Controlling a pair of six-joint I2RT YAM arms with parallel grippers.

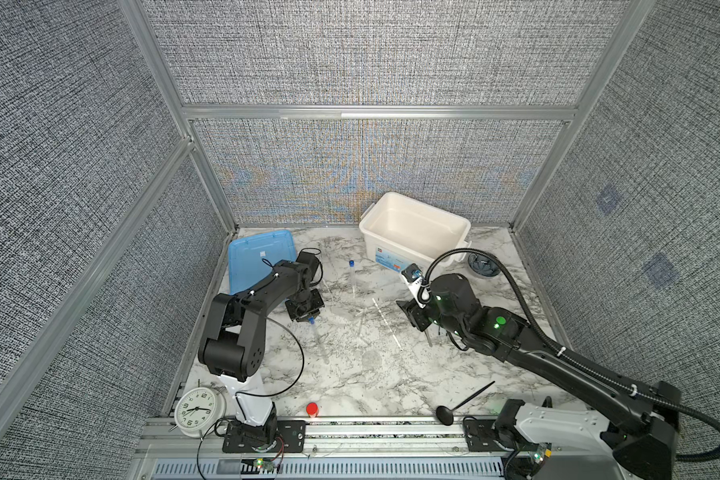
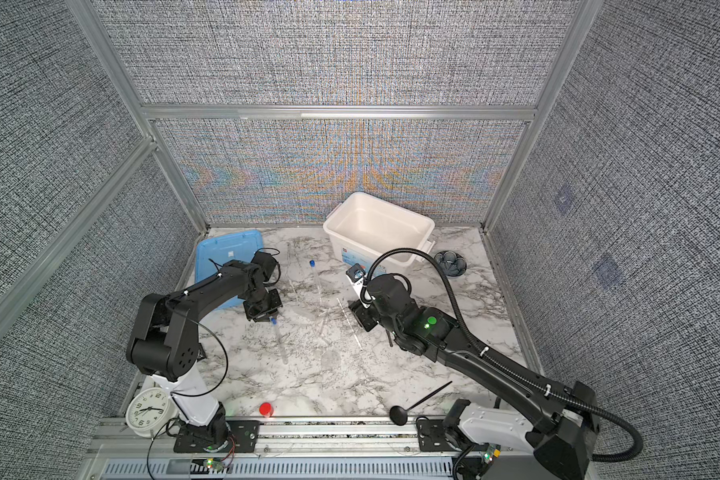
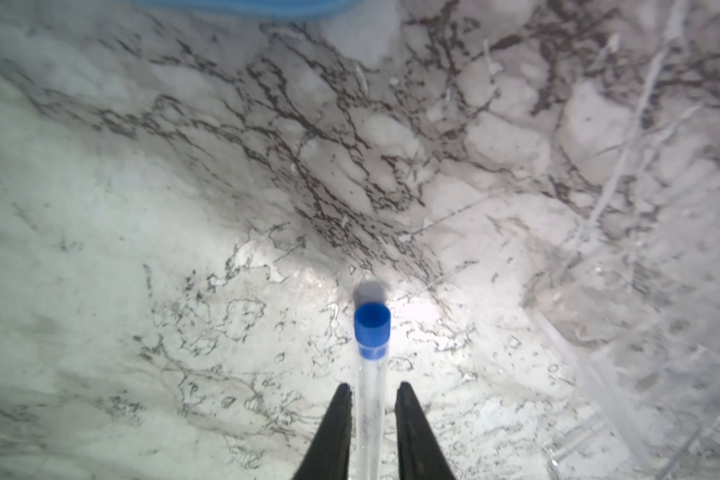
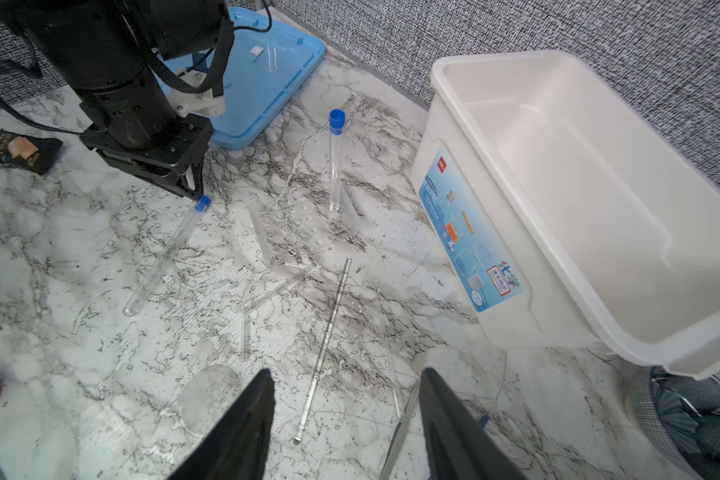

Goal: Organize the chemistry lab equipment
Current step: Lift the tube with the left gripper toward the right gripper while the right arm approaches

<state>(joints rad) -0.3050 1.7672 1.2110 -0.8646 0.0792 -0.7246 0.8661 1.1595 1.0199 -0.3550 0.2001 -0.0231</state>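
My left gripper is at the end with the cap of the flat-lying tube (image 1: 312, 321). Next, I raise and pass the tube to my right gripper for the rack (image 4: 300, 227).
In both top views my left gripper (image 1: 308, 318) (image 2: 272, 319) reaches down onto the marble table. The left wrist view has this gripper (image 3: 373, 386) shut on a clear blue-capped tube (image 3: 372, 328) just below its cap. That tube (image 1: 319, 340) (image 4: 163, 257) stretches toward the table's front. A second blue-capped tube (image 1: 353, 278) (image 4: 334, 162) ends at the clear rack (image 4: 300, 232). My right gripper (image 4: 348, 374) (image 1: 410, 318) hangs open over a thin graduated rod (image 4: 325, 345) and silver tweezers (image 4: 404, 419), holding nothing. Clear droppers (image 4: 275, 291) lie between the rack and the rod.
An open white bin (image 1: 387, 257) stands at the back right, a blue lid (image 1: 258, 257) at the back left. A grey-blue flower dish (image 1: 483, 266) sits right of the bin. Along the front edge are a black ladle (image 1: 462, 405), a red-capped item (image 1: 312, 409) and a clock (image 1: 196, 409).
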